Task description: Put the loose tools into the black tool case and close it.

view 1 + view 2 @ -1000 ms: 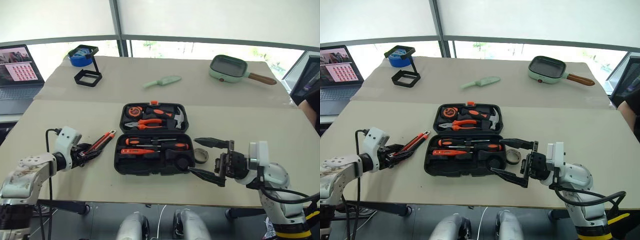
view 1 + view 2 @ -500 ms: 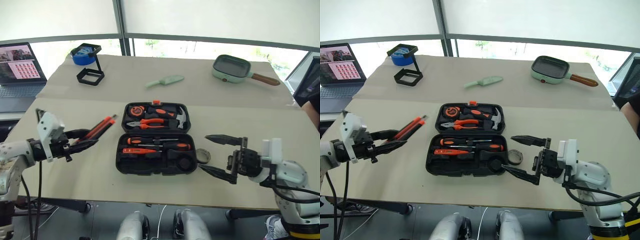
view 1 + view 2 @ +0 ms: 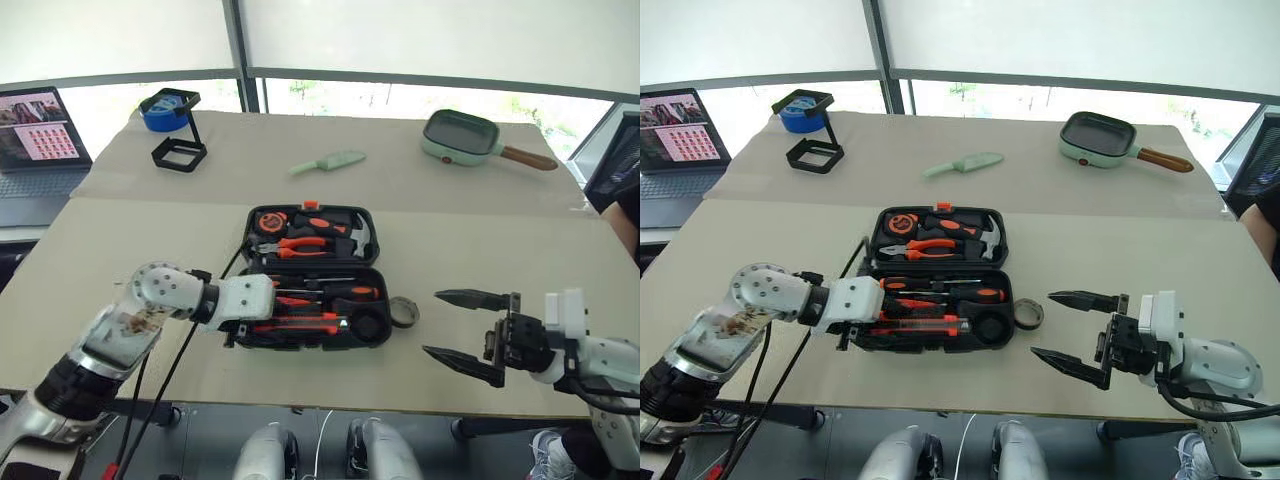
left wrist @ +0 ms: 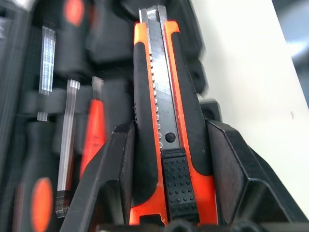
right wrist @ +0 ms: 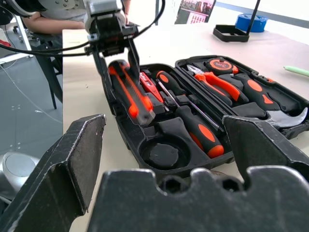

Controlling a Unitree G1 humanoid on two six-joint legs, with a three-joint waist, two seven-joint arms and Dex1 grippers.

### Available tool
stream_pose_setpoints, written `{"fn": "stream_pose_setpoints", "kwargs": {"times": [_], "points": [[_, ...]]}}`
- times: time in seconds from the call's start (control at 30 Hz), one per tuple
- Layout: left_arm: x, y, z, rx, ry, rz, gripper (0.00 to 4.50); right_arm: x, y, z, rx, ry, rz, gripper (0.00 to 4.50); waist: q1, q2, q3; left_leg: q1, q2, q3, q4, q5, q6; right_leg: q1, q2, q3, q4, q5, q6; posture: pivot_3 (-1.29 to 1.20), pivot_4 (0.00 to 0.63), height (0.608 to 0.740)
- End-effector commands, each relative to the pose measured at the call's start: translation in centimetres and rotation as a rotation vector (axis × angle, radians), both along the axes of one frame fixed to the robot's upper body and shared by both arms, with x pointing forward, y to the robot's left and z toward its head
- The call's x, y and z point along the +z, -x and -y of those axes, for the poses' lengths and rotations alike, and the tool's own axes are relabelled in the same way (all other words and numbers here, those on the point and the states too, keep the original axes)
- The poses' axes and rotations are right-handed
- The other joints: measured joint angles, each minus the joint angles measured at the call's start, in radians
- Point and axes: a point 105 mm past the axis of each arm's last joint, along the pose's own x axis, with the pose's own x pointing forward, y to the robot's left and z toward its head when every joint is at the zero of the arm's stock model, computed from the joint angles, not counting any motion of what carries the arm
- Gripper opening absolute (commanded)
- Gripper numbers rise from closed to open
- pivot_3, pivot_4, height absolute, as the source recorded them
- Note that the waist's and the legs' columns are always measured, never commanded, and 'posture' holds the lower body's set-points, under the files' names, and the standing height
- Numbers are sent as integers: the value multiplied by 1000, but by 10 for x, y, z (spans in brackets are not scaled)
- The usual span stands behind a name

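Observation:
My left gripper has the utility knife [image 5: 131, 94] between its fingers, right down at the knife's slot. My left gripper should open, then close and push the knife's body [image 4: 179, 176] down.
The black tool case [image 3: 378, 335] lies open in the middle of the table. My left gripper [image 4: 169, 137] is shut on the orange-black utility knife [image 4: 159, 87], holding it lengthwise low over the near half of the case, along its front slots. Whether the knife touches the case I cannot tell. A black-and-orange screwdriver [image 3: 352, 292] and a small orange one [image 5: 147, 83] lie in that half, partly hidden by my left wrist. The small dark tape roll [image 3: 403, 312] sits on the table just right of the case. My right gripper [image 3: 466, 326] is open and empty, right of the roll.
Orange-handled pliers [image 3: 300, 243], a hammer and a tape measure fill the far half of the case. Further back lie a mint-green knife [image 3: 328, 161], a green pan [image 3: 458, 136] and a black square frame with blue tape [image 3: 178, 153]. A laptop [image 3: 38, 118] stands at the far left.
My left arm swung right with the knife, from left of the case to over its near half, and the wrist rolled. My right gripper drew back to the right, away from the case.

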Motion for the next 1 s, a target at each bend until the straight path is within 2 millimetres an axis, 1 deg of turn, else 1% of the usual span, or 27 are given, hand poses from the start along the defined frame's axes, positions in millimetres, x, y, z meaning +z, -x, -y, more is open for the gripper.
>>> {"fn": "stream_pose_setpoints", "kwargs": {"times": [0.03,0.13,0.23,0.43,0.63,0.73,0.8,0.83,0.9,0.97,1.0], "points": [[2,-6,-4,11,-38,22,1754,9,4,-2,-6,-2,42,4500,2,0,0,0,0,0,0,0,0,0,0,0,0,0,0,0,150,740],[1,-6,-4,1,-62,12,1754,11,3,-5,-24,-37,39,4500,2,0,0,0,0,0,0,0,0,0,0,0,0,0,0,0,150,740],[4,-12,2,26,-41,22,1754,15,1,-7,-36,-65,40,4500,3,0,0,0,0,0,1,0,0,0,0,0,0,0,0,0,150,740],[5,-17,6,82,-11,10,1754,21,-3,-9,-44,-92,40,4500,3,0,0,-1,0,-1,2,-1,1,0,0,0,0,0,0,0,150,740],[-2,-4,12,24,-12,-28,1754,21,-4,-9,-40,-90,32,4500,9,0,0,-1,0,-1,4,-1,2,1,-1,0,0,0,0,0,150,740],[-4,-3,13,23,-11,-45,1754,21,-5,-10,-36,-90,31,4500,11,0,0,-1,0,-1,4,-1,2,1,-1,0,0,0,0,0,150,740],[-3,-4,15,40,14,-55,2735,21,-6,-11,-34,-91,31,4500,11,0,0,-1,0,-1,4,-1,2,1,-1,0,0,0,0,0,150,740],[0,-5,17,40,40,-53,2895,20,-6,-12,-33,-90,31,4500,11,0,0,-1,0,-1,4,-1,2,1,-1,0,0,0,0,0,150,740],[4,-4,18,22,64,-48,3675,20,-7,-12,-32,-90,30,4500,11,0,0,-1,0,-1,4,-1,2,1,-1,0,0,0,0,0,150,740],[10,-7,17,11,92,-8,4301,19,-8,-12,-30,-89,30,4500,11,0,0,-2,0,-1,4,-1,2,1,-1,0,0,0,0,0,150,740],[14,-11,16,19,111,13,4412,19,-8,-12,-30,-87,31,4500,11,0,0,-1,0,-1,4,-1,1,1,-1,0,0,0,0,0,150,740]]}}
